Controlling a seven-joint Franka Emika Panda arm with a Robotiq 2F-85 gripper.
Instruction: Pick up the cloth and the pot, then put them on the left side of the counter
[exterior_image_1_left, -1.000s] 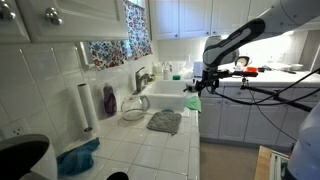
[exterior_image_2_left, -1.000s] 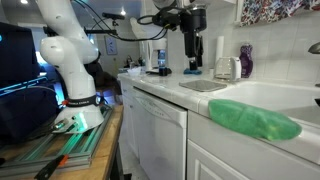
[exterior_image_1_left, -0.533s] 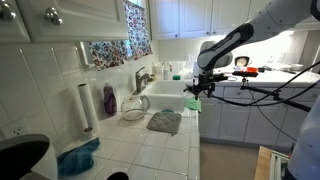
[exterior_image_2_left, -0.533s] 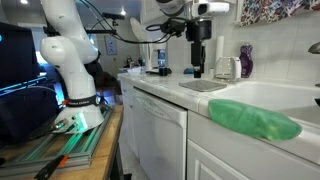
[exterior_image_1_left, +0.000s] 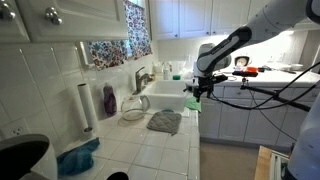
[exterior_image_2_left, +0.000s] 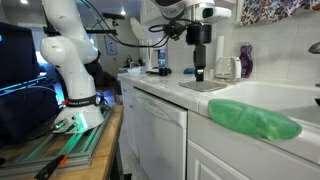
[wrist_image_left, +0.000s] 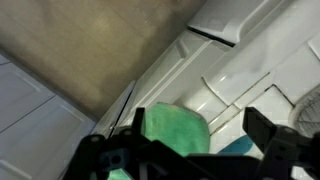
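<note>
My open fingers are above the near end of the green cloth (exterior_image_2_left: 222, 108), which lies free, so my gripper should keep lowering until they reach that end (wrist_image_left: 192, 122), then close.
A green cloth (exterior_image_1_left: 192, 103) hangs over the front edge of the white sink; it also shows in an exterior view (exterior_image_2_left: 255, 120) and in the wrist view (wrist_image_left: 175, 130). A grey cloth (exterior_image_1_left: 165, 121) lies flat on the tiled counter beside the sink. The pot (exterior_image_1_left: 133, 108) stands near the faucet, in front of a purple bottle, and shows in both exterior views (exterior_image_2_left: 228, 68). My gripper (exterior_image_1_left: 197, 88) hangs above the counter edge close to the green cloth. In the wrist view its fingers (wrist_image_left: 185, 152) are apart, with the green cloth below them and nothing held.
The white sink (exterior_image_1_left: 168, 99) sits mid-counter with a faucet (exterior_image_1_left: 143, 77) behind it. A paper towel roll (exterior_image_1_left: 85, 107) and a blue cloth (exterior_image_1_left: 77, 158) are on the near tiled counter. Cabinets hang above. The robot base (exterior_image_2_left: 75, 70) stands on a wooden table beside the counter.
My gripper has moved down a little. The cloths and the pot have not moved.
</note>
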